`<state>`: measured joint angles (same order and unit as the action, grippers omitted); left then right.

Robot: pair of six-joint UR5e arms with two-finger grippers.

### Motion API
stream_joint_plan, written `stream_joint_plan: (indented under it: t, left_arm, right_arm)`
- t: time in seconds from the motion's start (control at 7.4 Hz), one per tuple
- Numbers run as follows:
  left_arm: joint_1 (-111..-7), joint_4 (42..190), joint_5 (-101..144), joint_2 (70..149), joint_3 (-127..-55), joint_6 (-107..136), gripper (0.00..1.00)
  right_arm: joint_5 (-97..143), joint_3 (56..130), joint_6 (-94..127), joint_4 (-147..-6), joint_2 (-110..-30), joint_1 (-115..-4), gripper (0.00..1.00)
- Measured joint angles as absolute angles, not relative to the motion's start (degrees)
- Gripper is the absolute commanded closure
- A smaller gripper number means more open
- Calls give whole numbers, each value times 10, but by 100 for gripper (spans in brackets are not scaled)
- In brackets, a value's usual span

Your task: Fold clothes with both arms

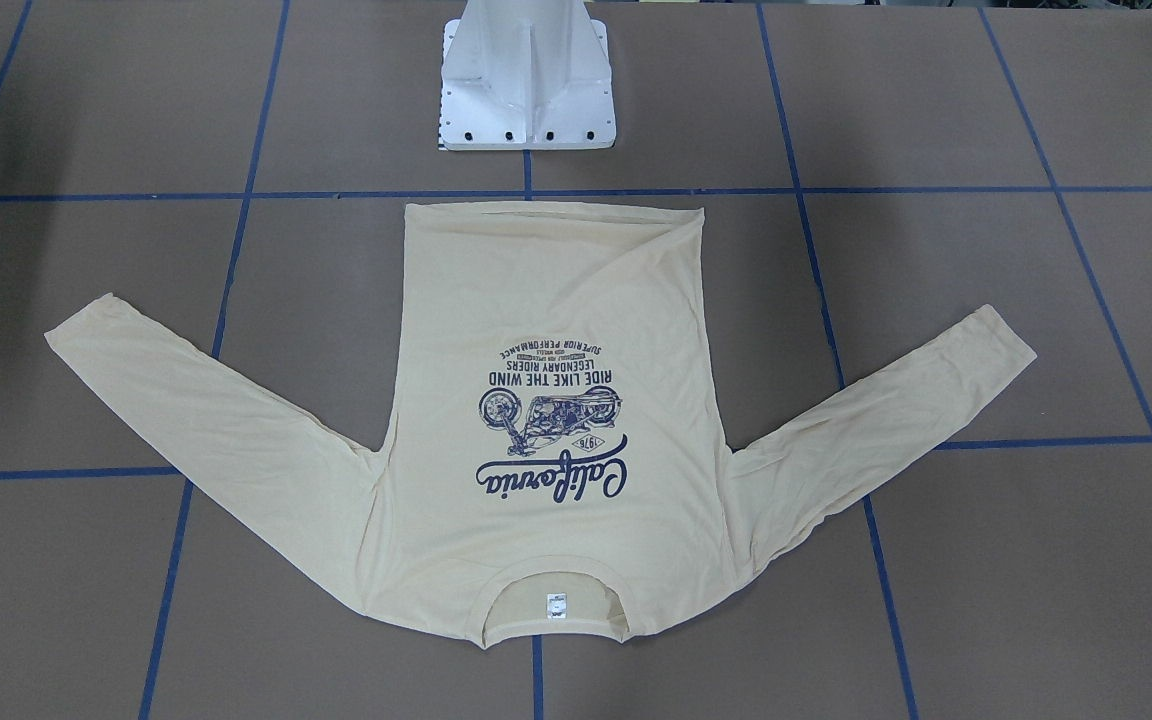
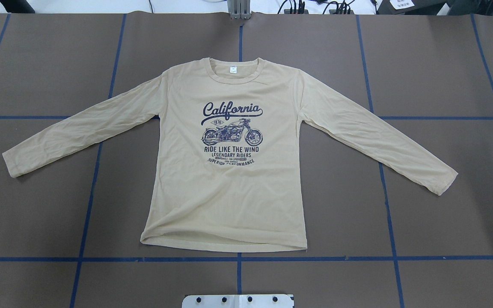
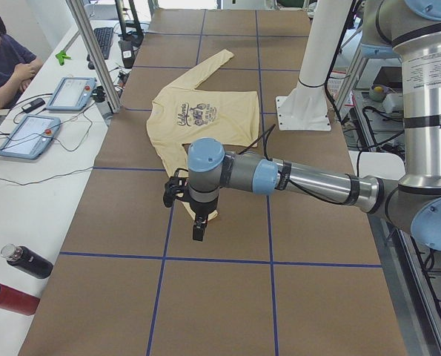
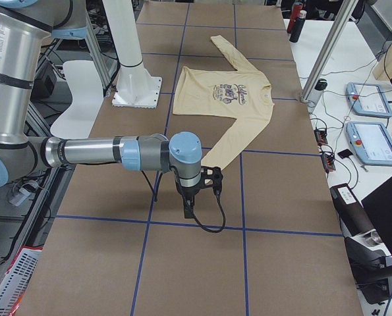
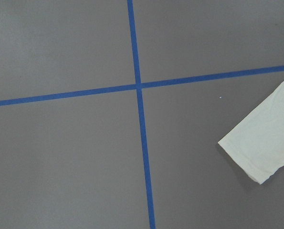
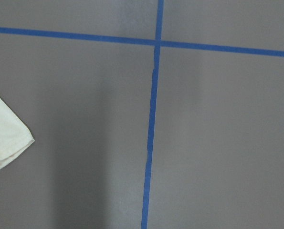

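The robot's right gripper should next move toward the outer corner of the sleeve cuff near it until the fingers close, because the cuff lies flat with clear space around it.
The pale cream-yellow long-sleeved T-shirt (image 2: 229, 192) lies flat, print side up, in the middle of the brown table, both sleeves spread outward. Its collar points away from the robot base and its hem (image 1: 556, 215) lies nearest the base. The left gripper (image 3: 198, 226) shows only in the exterior left view, hanging over the table by the left sleeve's cuff (image 5: 263, 148); I cannot tell whether it is open. The right gripper (image 4: 188, 209) shows only in the exterior right view, by the right sleeve's cuff (image 6: 3, 138); I cannot tell its state either.
The white pedestal base (image 1: 526, 80) stands just behind the hem. Blue tape lines (image 2: 238, 259) grid the table. A person (image 3: 1, 59) sits at a side bench with tablets (image 3: 27, 137) and bottles (image 3: 27, 261).
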<state>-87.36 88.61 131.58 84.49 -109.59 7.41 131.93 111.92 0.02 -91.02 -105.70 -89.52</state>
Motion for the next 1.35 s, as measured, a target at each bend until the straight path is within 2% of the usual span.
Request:
stream_joint_plan:
  t: [0.27, 0.54, 0.81, 1.35]
  left_arm:
    - [-864, 905, 1316, 926, -1075, 207, 0]
    - [-846, 983, 1314, 967, -1027, 272, 0]
    - [-831, 1051, 1314, 977, -1004, 276, 0]
    - [-816, 1050, 1309, 971, -999, 84, 0]
  right_arm:
    - [1323, 1117, 52, -862, -1040, -877, 0]
    - [1324, 1115, 92, -834, -1016, -843, 0]
    - [1322, 1110, 116, -827, -983, -792, 1]
    - [1306, 1089, 264, -774, -939, -686, 1]
